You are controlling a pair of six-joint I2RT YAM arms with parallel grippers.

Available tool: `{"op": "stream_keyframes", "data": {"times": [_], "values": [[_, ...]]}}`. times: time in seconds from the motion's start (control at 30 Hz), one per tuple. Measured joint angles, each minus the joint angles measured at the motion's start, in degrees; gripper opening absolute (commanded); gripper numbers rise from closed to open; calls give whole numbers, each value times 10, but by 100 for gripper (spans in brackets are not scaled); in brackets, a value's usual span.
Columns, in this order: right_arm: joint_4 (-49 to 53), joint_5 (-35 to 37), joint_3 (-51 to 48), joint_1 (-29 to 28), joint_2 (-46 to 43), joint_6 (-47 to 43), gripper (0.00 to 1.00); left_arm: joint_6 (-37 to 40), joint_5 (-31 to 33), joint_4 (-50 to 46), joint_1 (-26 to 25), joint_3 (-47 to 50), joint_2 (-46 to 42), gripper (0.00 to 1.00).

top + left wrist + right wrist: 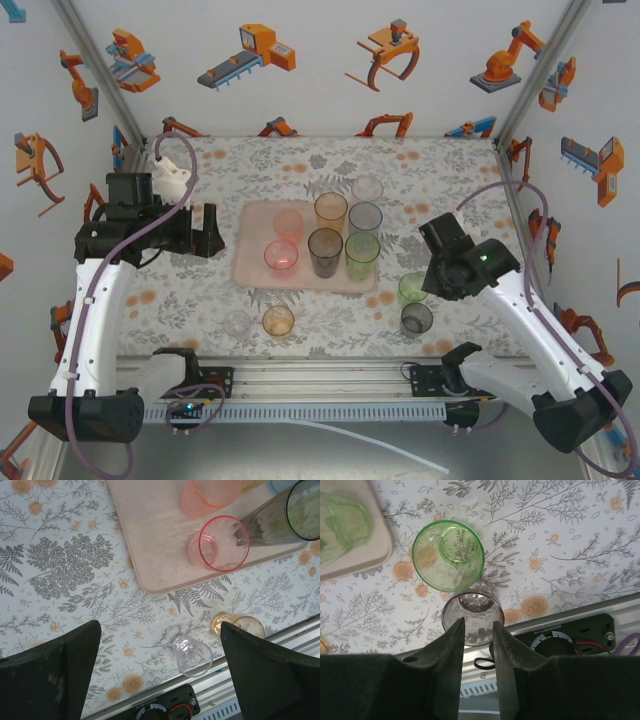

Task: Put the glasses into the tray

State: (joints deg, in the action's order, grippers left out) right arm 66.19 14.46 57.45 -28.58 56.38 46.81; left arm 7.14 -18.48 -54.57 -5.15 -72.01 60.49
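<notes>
The gap between my right gripper's fingers is in line with the loose green glass's rim [483,561], so I should keep going down until the fingers are on both sides of the rim [483,569], then close them.
The pale pink tray [250,262] lies mid-table and holds several glasses, among them a short pink one [281,257], an amber one [331,211], a dark smoky one [325,250] and a green one [362,253]. On the cloth near the front stand a clear glass [238,323], a short amber glass [278,320], a green glass [412,288] and a smoky grey glass [417,318]. My left gripper [213,232] hovers left of the tray, wide open and empty [160,630]. My right gripper [478,622] hangs above the grey glass [470,610], its jaws a narrow gap apart, gripping nothing.
A clear glass [367,187] stands at the tray's far edge. The aluminium rail [320,378] and the arm bases line the table's near edge, close in front of the loose glasses. Printed walls close in the back and sides.
</notes>
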Motion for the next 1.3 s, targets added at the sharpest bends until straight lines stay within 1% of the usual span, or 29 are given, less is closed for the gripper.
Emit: {"op": "stream_keyframes", "data": {"times": [0.13, 0.33, 0.6, 0.87, 1.13, 1.3], "values": [[-27, -16, -30, 15, 15, 2, 32, 0, -4, -2, 0, 0, 1, 96], [-57, -21, -33, 39, 38, -8, 32, 0, -5, -2, 0, 0, 2, 96], [-101, -48, -50, 84, 68, -38, 32, 0, -5, -3, 0, 0, 2, 96], [-132, -57, -66, 93, 115, -62, 32, 0, -4, -3, 0, 0, 2, 96], [-152, -61, -89, 106, 120, -66, 31, 0, -4, -3, 0, 1, 2, 96], [-172, -64, -104, 111, 135, -71, 28, 0, -4, -3, 0, 2, 2, 96]]}}
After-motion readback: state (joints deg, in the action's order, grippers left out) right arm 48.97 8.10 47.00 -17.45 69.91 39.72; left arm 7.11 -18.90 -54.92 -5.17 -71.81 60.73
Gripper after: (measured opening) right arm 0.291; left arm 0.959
